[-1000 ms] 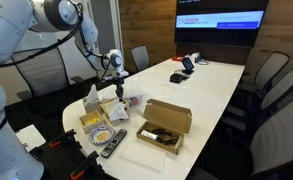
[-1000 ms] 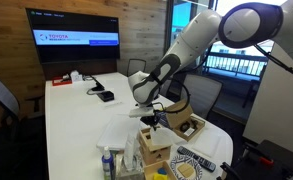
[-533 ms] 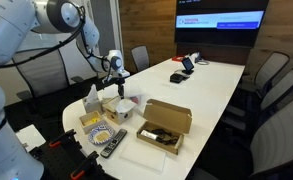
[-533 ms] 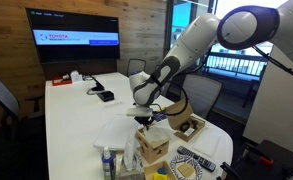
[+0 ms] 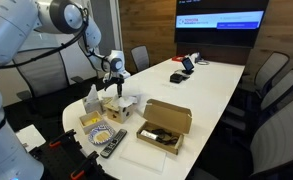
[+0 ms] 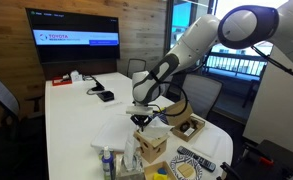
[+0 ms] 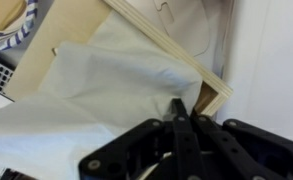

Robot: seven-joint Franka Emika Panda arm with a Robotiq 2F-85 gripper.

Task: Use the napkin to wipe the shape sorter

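Observation:
My gripper has the napkin at the shape sorter's outer corner [image 7: 220, 88], where the wood ends, so next I sweep it back across the shape sorter's wooden side [image 7: 71, 28] toward the plate.
In the wrist view the white napkin [image 7: 91, 95] lies crumpled over the light-wood shape sorter [image 7: 181, 30], hiding most of its top; one wooden corner sticks out beside my fingertips. My gripper [image 7: 183, 108] is shut, its two black fingers pressed together on the napkin's edge near that corner. In both exterior views the gripper [image 5: 113, 92] [image 6: 141, 119] points down right above the shape sorter [image 5: 116, 108] [image 6: 152, 146] near the table's end.
An open brown cardboard box [image 5: 164, 122] [image 6: 189, 127] lies beside the cube. A low yellowish tray [image 5: 94, 124] and a remote [image 5: 112, 144] sit at the table's near end. A blue spray bottle stands close by. Small devices [image 5: 182, 68] lie far up the table, with chairs around it.
The gripper has slid a little sideways across the top of the shape sorter, taking the napkin with it. It has stayed shut throughout.

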